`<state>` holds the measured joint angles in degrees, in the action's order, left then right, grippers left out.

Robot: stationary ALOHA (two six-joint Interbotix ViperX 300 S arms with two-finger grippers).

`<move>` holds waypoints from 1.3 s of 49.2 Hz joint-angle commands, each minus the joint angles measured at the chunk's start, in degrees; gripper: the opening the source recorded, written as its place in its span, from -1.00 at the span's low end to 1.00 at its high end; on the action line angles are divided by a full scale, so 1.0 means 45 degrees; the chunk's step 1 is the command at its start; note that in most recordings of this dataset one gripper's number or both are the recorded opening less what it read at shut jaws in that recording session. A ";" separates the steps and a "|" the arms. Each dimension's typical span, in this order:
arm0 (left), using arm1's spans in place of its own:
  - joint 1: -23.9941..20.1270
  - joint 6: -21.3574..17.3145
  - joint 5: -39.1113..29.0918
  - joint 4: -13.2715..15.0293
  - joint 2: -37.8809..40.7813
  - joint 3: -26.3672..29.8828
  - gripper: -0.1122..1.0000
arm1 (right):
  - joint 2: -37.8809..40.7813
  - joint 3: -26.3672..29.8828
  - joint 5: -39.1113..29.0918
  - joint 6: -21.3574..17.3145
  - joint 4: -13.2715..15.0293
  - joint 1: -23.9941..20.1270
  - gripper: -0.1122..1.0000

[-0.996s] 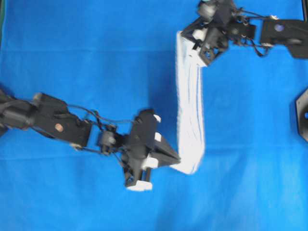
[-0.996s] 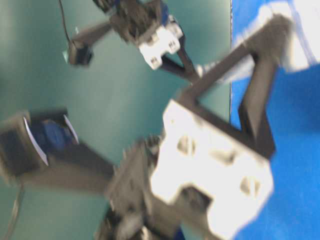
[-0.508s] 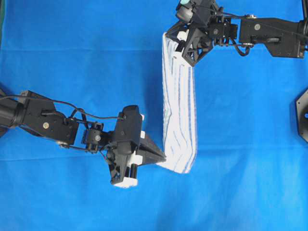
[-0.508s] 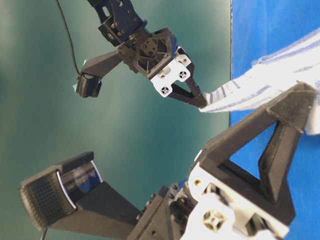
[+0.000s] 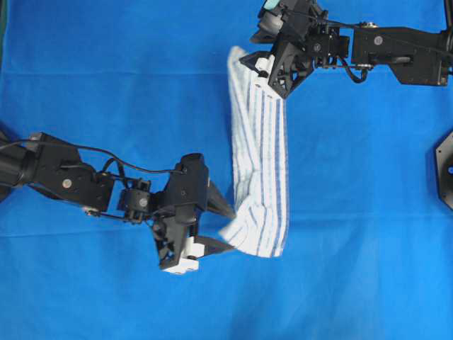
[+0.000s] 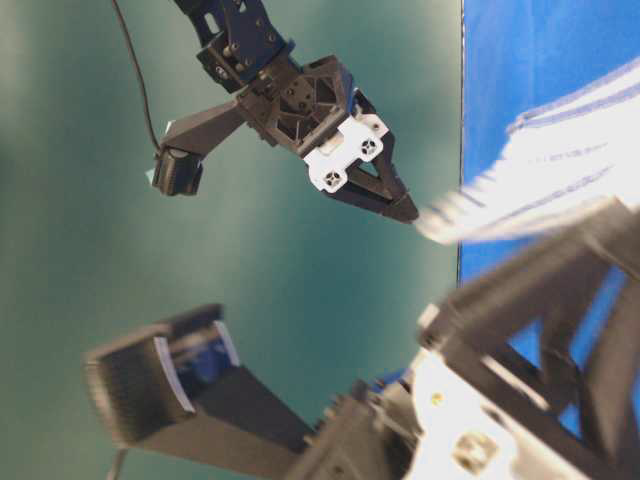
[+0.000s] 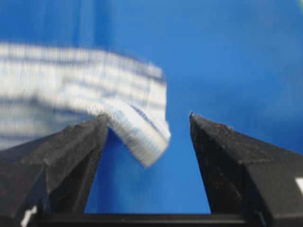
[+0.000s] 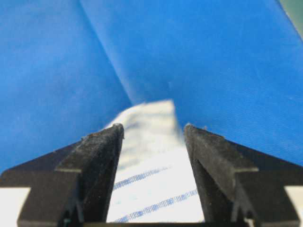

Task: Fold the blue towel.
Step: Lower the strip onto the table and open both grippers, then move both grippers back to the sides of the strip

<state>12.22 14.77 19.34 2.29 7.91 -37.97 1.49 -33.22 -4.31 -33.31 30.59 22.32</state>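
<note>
The towel's far end [image 5: 243,62] lies loose, so the blue-striped towel [image 5: 266,145] will double over and settle flat when I carry that end toward the towel's near end.
The towel [image 5: 260,163], white with thin blue stripes, lies as a long narrow folded strip on the plain blue table covering [image 5: 106,85]. At its near end my left gripper [image 5: 225,228] is open. In the left wrist view a blurred towel corner [image 7: 137,127] droops between the spread fingers and brushes the left fingertip [image 7: 90,130]. My right gripper [image 5: 260,76] is open over the far end. In the right wrist view the towel [image 8: 151,161] lies loose between its parted fingers [image 8: 102,142]. The table-level view shows the towel end [image 6: 560,160] blurred.
A dark base piece [image 5: 444,170] sits at the right edge of the covering. The left arm [image 5: 64,180] stretches in from the left and the right arm [image 5: 396,49] from the upper right. The blue covering shows a crease [image 8: 104,66] ahead of the right gripper.
Both grippers were shut on the towel's ends and now stand open, and the ends have come free. The towel and both grippers shifted left, and the near end bunched up.
</note>
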 commanded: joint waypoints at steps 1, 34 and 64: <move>0.0039 0.0137 -0.0625 0.0020 -0.0762 -0.0098 0.36 | -0.0566 0.0000 0.0000 0.0020 0.0039 -0.0039 0.27; -0.0801 0.0117 -0.1074 -0.0078 -0.5762 -0.3770 0.34 | -0.6738 -0.4883 0.1035 -0.0254 -0.0195 -0.2012 0.23; -0.1719 0.0039 -0.0566 -0.0098 -0.5957 -0.3926 0.34 | -0.7266 -0.5352 0.0996 -0.0234 -0.0371 -0.2949 0.23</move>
<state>5.19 15.03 16.26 2.02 -18.63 -56.78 -31.20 -58.54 -0.09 -34.45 29.00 9.14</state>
